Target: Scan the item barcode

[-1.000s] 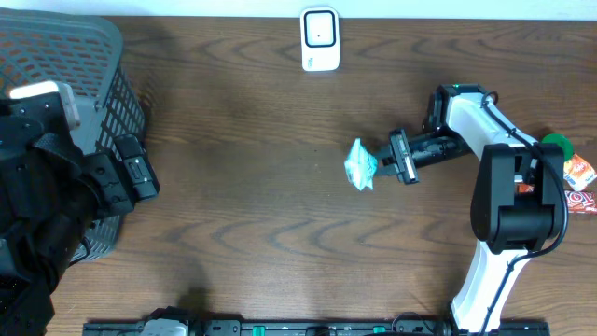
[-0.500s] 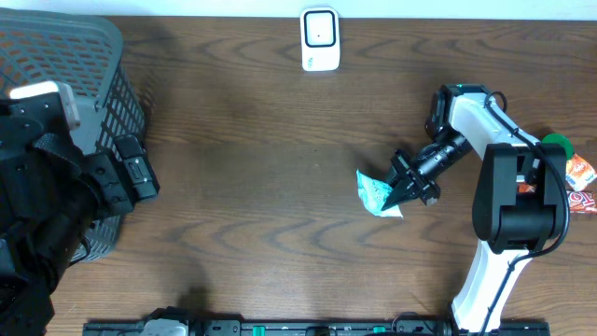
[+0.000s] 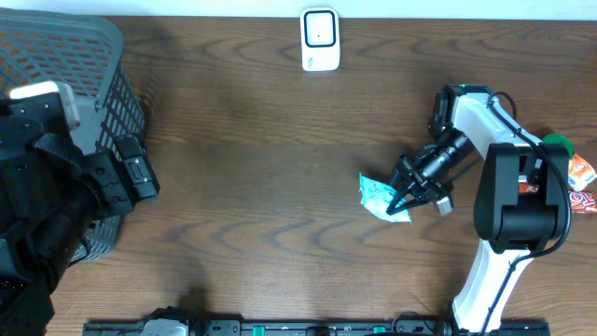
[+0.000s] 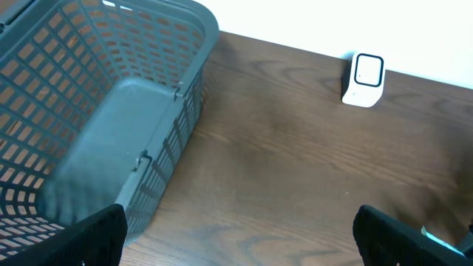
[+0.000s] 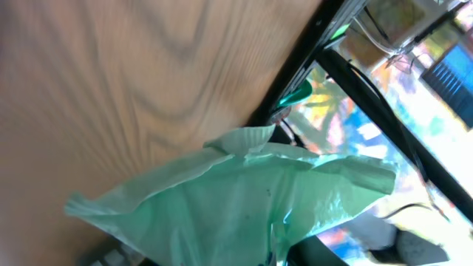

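The green packet (image 3: 381, 198) in my right gripper points toward the table's near edge, away from the scanner, so next I turn it around and take it to the white barcode scanner (image 3: 320, 39).
A crumpled pale green packet (image 3: 377, 196) hangs in my right gripper above the wooden table, right of centre. My right gripper (image 3: 405, 192) points down-left with its tips at the packet's right edge. In the right wrist view the green packet (image 5: 244, 196) fills the lower frame and covers the jaws, so their gap is hidden. The white barcode scanner (image 3: 319, 39) stands at the table's far edge; the left wrist view also shows the scanner (image 4: 363, 78). My left gripper (image 4: 247, 240) hovers wide open and holds nothing beside the basket. No barcode is visible on the packet.
A grey mesh basket (image 3: 103, 56) occupies the far left corner, and the left wrist view shows the basket (image 4: 177, 89) close by. At the right table edge, behind my right arm, sit a green object (image 3: 557, 143) and orange packets (image 3: 579, 172).
My right gripper swung the packet right and toward the front edge, holding it above the table. The left arm has not moved.
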You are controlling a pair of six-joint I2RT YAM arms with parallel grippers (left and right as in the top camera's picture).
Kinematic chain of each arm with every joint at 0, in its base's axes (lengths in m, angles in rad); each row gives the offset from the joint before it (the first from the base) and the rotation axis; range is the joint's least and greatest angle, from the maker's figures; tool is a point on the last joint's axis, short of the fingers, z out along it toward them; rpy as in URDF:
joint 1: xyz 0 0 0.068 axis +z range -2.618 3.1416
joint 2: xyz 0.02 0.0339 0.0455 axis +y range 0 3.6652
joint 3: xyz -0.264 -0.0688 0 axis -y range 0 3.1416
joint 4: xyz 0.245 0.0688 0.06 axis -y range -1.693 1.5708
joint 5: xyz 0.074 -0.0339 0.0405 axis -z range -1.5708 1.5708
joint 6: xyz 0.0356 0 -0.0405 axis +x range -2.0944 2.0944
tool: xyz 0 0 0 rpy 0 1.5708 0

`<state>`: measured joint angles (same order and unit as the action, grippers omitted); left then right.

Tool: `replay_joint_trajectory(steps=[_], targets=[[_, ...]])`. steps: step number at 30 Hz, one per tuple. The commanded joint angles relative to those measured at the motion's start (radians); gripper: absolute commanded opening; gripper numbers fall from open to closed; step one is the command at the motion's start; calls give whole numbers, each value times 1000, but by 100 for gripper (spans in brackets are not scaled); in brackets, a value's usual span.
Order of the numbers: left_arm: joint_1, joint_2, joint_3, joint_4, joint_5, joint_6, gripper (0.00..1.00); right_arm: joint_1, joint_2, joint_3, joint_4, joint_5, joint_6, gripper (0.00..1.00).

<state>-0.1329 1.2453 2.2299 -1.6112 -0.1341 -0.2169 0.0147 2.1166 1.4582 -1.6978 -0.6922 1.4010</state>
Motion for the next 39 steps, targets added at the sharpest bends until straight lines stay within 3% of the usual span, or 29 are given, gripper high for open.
replay_joint_trajectory(steps=[1,8,9,10,16,24,29,34,35,39], targets=[[-3,-5,-1,-78,-9,-6,98,-3,6,0,-5,95,242,24],[-3,-5,-1,-78,-9,-6,98,6,6,0,-5,98,180,17],[-3,-5,-1,-78,-9,-6,98,5,6,0,-4,90,150,8],[-3,-5,-1,-78,-9,-6,98,2,6,0,37,28,34,1],[-3,-5,-1,-78,-9,-6,98,-13,6,0,329,-331,-428,1],[-3,-5,-1,-78,-9,-6,98,-11,6,0,325,-843,-837,1],[-3,-5,-1,-78,-9,-6,98,-6,6,0,329,-869,-1007,1],[-3,-5,-1,-78,-9,-6,98,-6,6,0,328,-869,-1333,1],[-3,-5,-1,-78,-9,-6,98,-6,6,0,323,-869,-1421,11],[-3,-5,-1,-78,-9,-6,98,-7,6,0,346,-869,-1601,4]])
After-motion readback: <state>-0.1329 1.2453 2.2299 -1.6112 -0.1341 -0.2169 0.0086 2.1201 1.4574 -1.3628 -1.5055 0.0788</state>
